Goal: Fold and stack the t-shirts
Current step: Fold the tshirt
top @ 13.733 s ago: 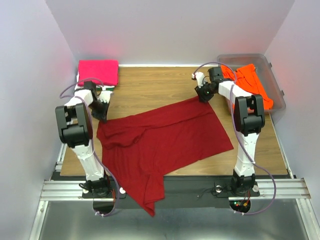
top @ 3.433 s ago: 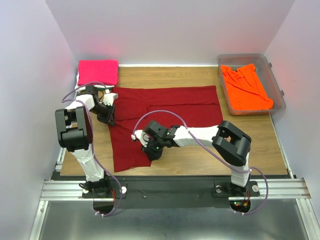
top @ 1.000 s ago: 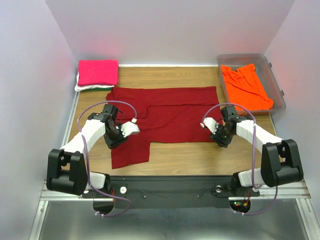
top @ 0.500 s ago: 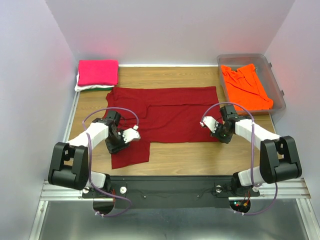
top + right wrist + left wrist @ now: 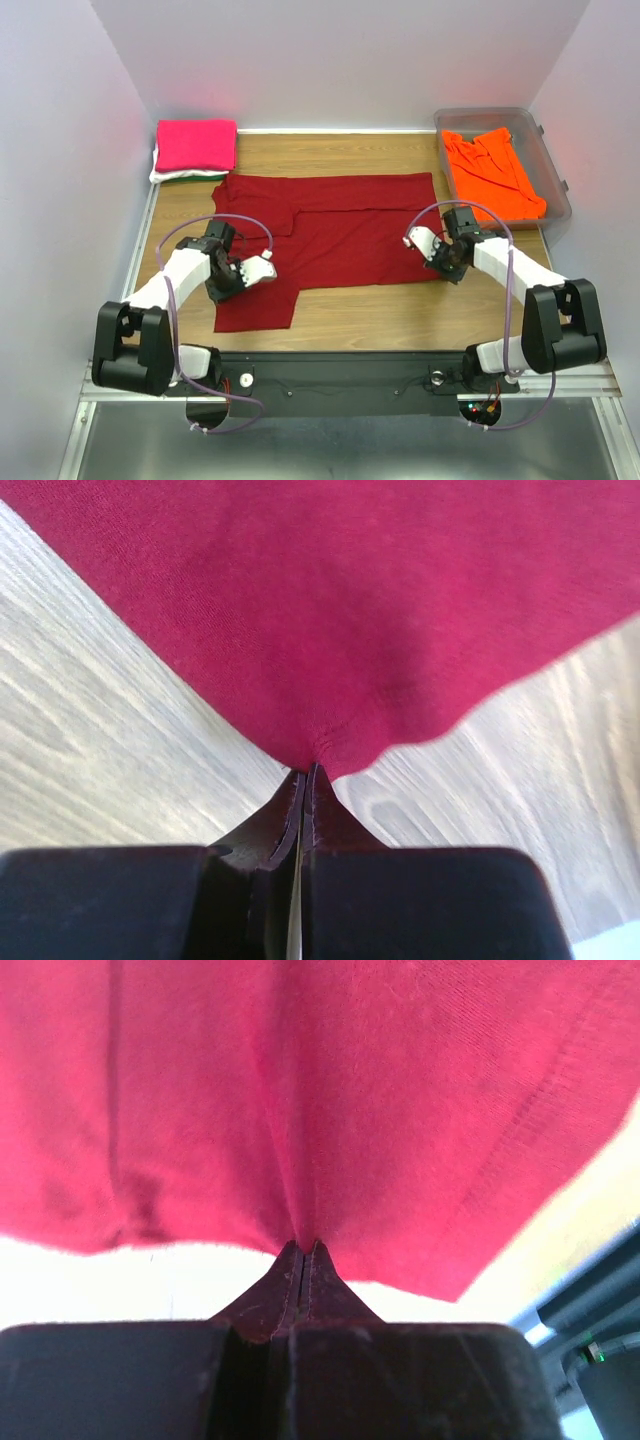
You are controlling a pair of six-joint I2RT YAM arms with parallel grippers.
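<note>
I should use my right gripper together with my left gripper to bring the front corner back over the shirt (image 5: 392,222), because the dark red t-shirt's front flap (image 5: 258,314) sticks out toward the rail.
The dark red t-shirt (image 5: 330,235) lies spread flat on the wooden table (image 5: 380,310), with a flap hanging toward the front left. My left gripper (image 5: 238,275) is shut on its left edge; the wrist view shows the cloth (image 5: 330,1110) pinched between the closed fingertips (image 5: 303,1260). My right gripper (image 5: 436,262) is shut on the shirt's front right corner (image 5: 340,620), fingertips (image 5: 308,780) closed on the hem. The hot pink t-shirt (image 5: 196,145) lies folded at the back left on white and green ones (image 5: 172,177). The bright orange t-shirt (image 5: 492,175) lies in the tub.
A clear plastic tub (image 5: 545,150) stands at the back right corner. White walls close in the left, back and right sides. The metal rail (image 5: 330,380) with the arm bases runs along the near edge.
Since half a second ago my left gripper has drawn slightly left with the shirt's edge, and the front flap has shifted left. My right gripper has barely moved at the front right corner.
</note>
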